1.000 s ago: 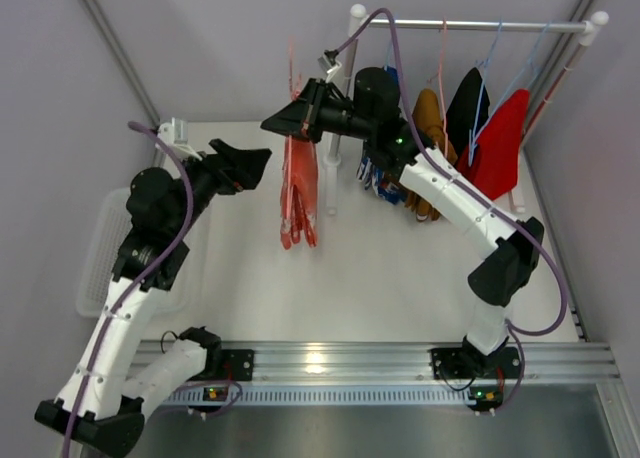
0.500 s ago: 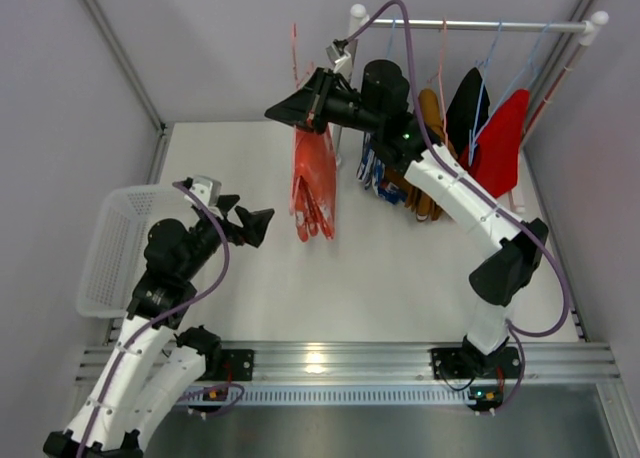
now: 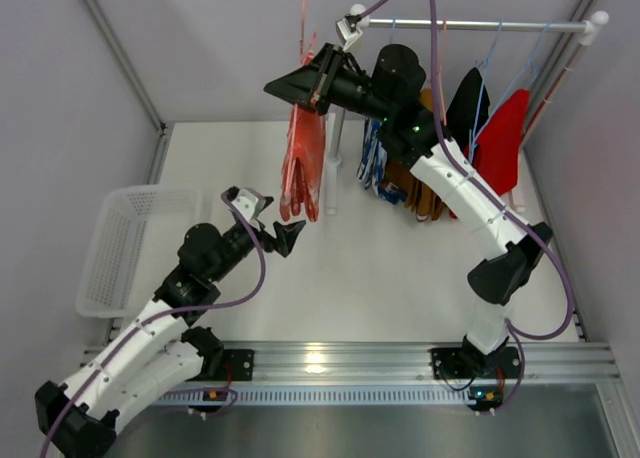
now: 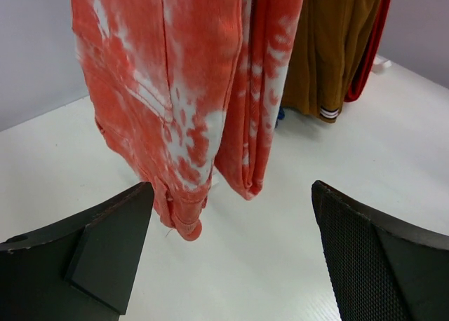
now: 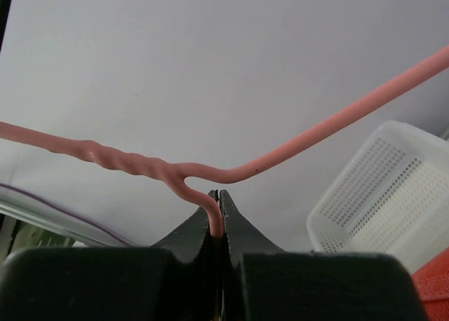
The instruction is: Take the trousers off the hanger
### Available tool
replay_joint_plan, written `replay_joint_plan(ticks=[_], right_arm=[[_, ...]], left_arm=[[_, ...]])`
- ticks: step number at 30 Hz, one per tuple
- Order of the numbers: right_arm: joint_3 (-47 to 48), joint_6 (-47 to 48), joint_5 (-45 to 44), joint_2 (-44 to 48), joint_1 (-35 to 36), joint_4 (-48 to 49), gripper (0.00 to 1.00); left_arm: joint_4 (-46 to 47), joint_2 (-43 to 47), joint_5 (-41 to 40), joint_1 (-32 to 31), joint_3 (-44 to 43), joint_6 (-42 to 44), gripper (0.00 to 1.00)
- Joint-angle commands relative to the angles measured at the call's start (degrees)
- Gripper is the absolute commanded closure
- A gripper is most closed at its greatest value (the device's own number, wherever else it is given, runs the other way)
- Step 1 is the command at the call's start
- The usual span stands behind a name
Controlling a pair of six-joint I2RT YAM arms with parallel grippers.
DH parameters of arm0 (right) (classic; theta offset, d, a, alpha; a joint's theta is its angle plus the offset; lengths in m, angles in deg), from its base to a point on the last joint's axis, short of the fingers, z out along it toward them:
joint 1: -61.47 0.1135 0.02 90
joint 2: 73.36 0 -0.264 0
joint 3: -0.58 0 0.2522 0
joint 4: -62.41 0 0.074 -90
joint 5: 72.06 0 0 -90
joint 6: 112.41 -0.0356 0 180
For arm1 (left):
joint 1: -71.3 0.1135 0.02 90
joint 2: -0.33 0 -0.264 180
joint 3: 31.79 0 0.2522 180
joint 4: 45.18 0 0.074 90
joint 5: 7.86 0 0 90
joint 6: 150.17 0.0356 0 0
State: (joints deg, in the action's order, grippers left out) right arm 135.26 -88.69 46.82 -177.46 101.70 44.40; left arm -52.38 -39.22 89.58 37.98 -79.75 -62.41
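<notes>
My gripper will pull the orange-red trousers (image 3: 305, 158), and the trousers will slide whole off the pink wire hanger, because they hang doubled with their loose ends dangling (image 3: 290, 209).
The orange-red trousers (image 3: 303, 163) with pale speckles hang from the pink wire hanger (image 3: 305, 23), held up in the air left of the rack. My right gripper (image 3: 312, 86) is shut on the hanger's wire; the right wrist view shows the pink hanger (image 5: 210, 177) pinched between its closed fingers (image 5: 219, 219). My left gripper (image 3: 281, 233) is open, just below and in front of the trouser legs. In the left wrist view the trousers (image 4: 175, 97) hang ahead of the open gripper (image 4: 231, 258), their leg ends above the table.
A clothes rail (image 3: 480, 24) at the back right holds brown trousers (image 3: 428, 118), a black garment (image 3: 466, 103), a plain red garment (image 3: 500, 143) and light blue hangers (image 3: 490, 53). A white mesh basket (image 3: 115, 248) stands at the left. Walls close in both sides.
My left arm has swung down and right, bringing its gripper under the trouser legs. My right gripper has lifted the hanger and trousers slightly higher.
</notes>
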Motion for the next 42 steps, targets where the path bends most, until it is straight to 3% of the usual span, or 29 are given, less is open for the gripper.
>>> replay_joint_plan(ticks=[1, 5, 20, 27, 42], right_arm=[[5.6, -0.1, -0.9, 1.3, -0.2, 10.8, 1.0], [5.6, 0.2, 0.6, 1.8, -0.1, 11.8, 1.0], [4.8, -1.7, 2.6, 2.8, 0.0, 13.7, 1.0], [4.7, -3.3, 4.4, 2.9, 0.8, 16.1, 1.0], [4.0, -4.2, 5.9, 2.7, 3.5, 17.8, 1.0]], left_arm=[[10.8, -4.3, -12.0, -3.6, 1.1, 4.8, 0.01], [14.8, -10.2, -18.9, -3.9, -2.1, 3.8, 0.01], [18.6, -12.4, -9.9, -3.9, -3.2, -0.5, 0.01], [19.2, -14.2, -18.8, -3.9, -5.1, 1.7, 0.01], [24.5, -15.9, -15.1, -3.9, -8.7, 3.7, 0.03]])
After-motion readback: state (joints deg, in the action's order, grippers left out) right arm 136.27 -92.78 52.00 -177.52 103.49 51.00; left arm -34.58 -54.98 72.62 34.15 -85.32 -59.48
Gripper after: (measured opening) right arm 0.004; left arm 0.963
